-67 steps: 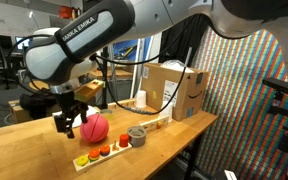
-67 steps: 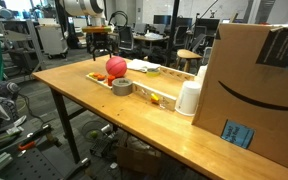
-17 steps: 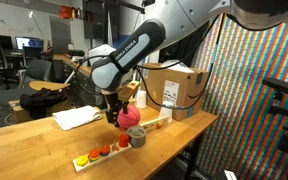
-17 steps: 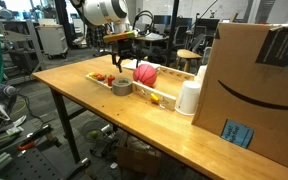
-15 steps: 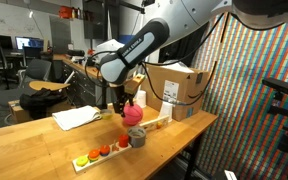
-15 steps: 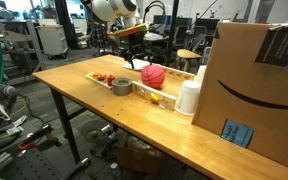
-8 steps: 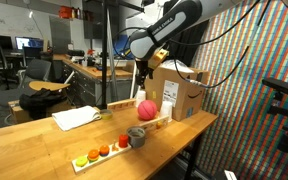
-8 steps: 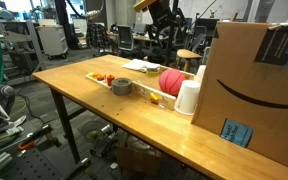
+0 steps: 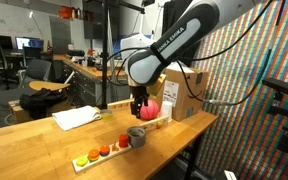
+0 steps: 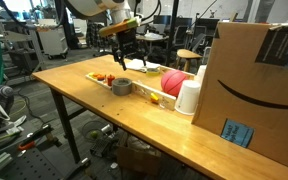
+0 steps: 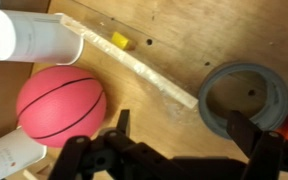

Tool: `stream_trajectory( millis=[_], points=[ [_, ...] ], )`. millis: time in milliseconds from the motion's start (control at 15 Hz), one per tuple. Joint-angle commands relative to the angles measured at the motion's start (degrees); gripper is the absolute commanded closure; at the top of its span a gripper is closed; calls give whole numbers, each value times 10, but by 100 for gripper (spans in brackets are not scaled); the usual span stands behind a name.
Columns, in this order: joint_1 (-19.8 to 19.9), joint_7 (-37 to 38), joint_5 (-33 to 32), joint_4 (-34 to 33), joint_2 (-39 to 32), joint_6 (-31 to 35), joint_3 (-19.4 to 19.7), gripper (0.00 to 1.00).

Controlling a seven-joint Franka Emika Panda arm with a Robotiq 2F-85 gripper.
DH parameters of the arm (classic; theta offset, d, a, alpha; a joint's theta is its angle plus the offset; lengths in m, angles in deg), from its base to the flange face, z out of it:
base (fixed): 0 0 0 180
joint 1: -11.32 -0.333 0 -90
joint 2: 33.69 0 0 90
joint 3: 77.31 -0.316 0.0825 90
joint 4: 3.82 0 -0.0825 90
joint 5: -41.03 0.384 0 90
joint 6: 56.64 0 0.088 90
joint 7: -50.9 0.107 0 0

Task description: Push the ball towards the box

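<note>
My gripper needs to lower beside the grey roll next and shift the wooden strip, because the strip still lies alongside the pink ball (image 11: pixel 62 108), with one end at the roll's rim (image 11: pixel 215 119).
The pink ball (image 9: pixel 151 108) rests on the wooden table next to the brown cardboard box (image 9: pixel 180 92). In an exterior view the ball (image 10: pixel 174 82) lies against a white cup (image 10: pixel 189 97) in front of the box (image 10: pixel 259 90). My gripper (image 9: pixel 137 103) hangs open and empty above the wooden tray, a little short of the ball; it also shows in an exterior view (image 10: pixel 124 60). In the wrist view my gripper (image 11: pixel 184 135) is open over bare wood, with the ball (image 11: pixel 61 105) to the left and apart from the fingers (image 11: pixel 119 125).
A grey ring-shaped roll (image 11: pixel 246 98) sits right of the gripper, also in both exterior views (image 9: pixel 136 135) (image 10: pixel 122 86). A long wooden tray (image 10: pixel 149 92) holds small coloured pieces (image 9: pixel 96 153). White cylinders (image 11: pixel 34 38) lie near the ball. Table edge is close (image 9: pixel 209 125).
My gripper has come down from high up near the box and moved back over the tray, beside the grey roll. The ball has moved over to the box and cup.
</note>
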Motion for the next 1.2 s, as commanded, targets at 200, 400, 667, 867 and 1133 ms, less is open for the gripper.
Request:
stream_trajectory(
  millis=[200, 400, 667, 867, 1133],
  points=[
    [-20, -30, 35, 94, 27, 53, -28, 0],
    [-21, -38, 31, 91, 22, 55, -30, 0],
    [-12, -44, 16, 66, 15, 40, -21, 0],
    [-5, -47, 3, 46, 3, 35, -12, 0],
    [2, -52, -4, 16, -23, 31, -2, 0]
  ],
)
